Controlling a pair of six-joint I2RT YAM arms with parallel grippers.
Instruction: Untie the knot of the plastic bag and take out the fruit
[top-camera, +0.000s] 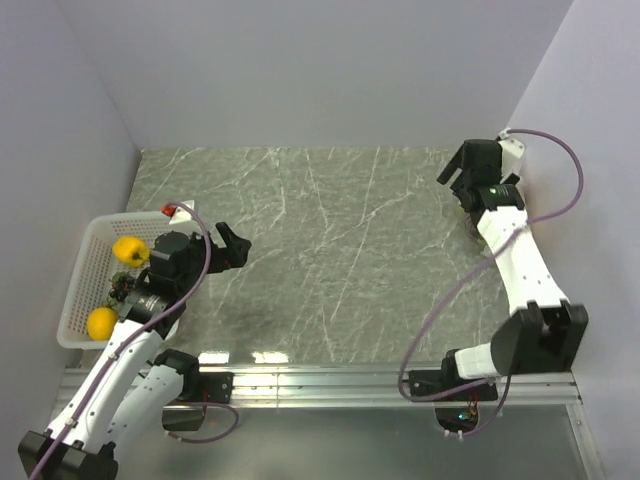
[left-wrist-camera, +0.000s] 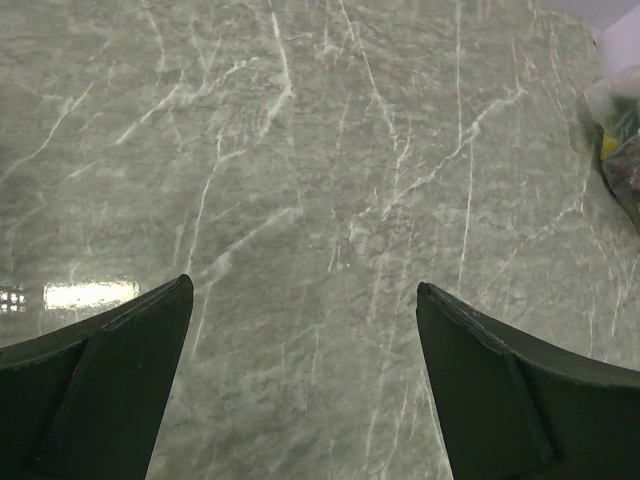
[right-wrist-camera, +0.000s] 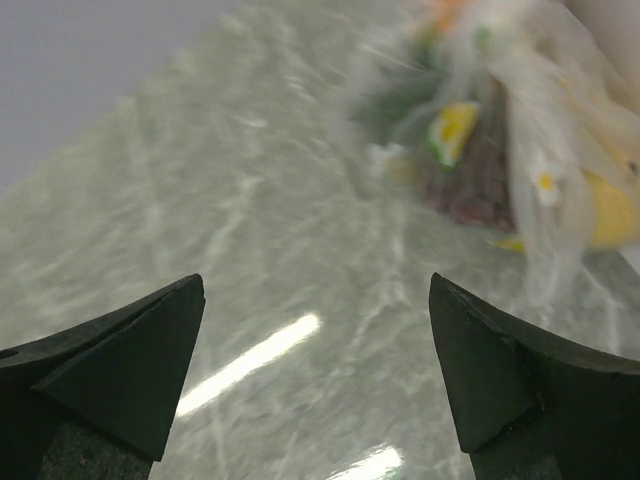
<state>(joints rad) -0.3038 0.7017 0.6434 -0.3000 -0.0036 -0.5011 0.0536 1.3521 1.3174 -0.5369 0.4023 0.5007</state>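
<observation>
The clear plastic bag's loose folds (right-wrist-camera: 542, 140) lie free in front of my open right gripper. I should keep going toward the bag (right-wrist-camera: 475, 150) until my fingers close on plastic.
The clear plastic bag (right-wrist-camera: 520, 110) lies at the table's far right. It is blurred in the right wrist view, with yellow fruit (right-wrist-camera: 610, 215), dark purple grapes (right-wrist-camera: 470, 190) and something orange inside. Its edge also shows in the left wrist view (left-wrist-camera: 620, 130). In the top view my right arm mostly hides it. I cannot make out the knot. My right gripper (right-wrist-camera: 316, 280) (top-camera: 456, 180) is open and empty, hovering just short of the bag. My left gripper (left-wrist-camera: 303, 285) (top-camera: 234, 244) is open and empty over bare table beside the basket.
A white basket (top-camera: 78, 290) stands at the left edge, close to my left arm. It holds a yellow fruit (top-camera: 130, 250), an orange round fruit (top-camera: 101, 322) and something dark green. Walls close in the left, back and right.
</observation>
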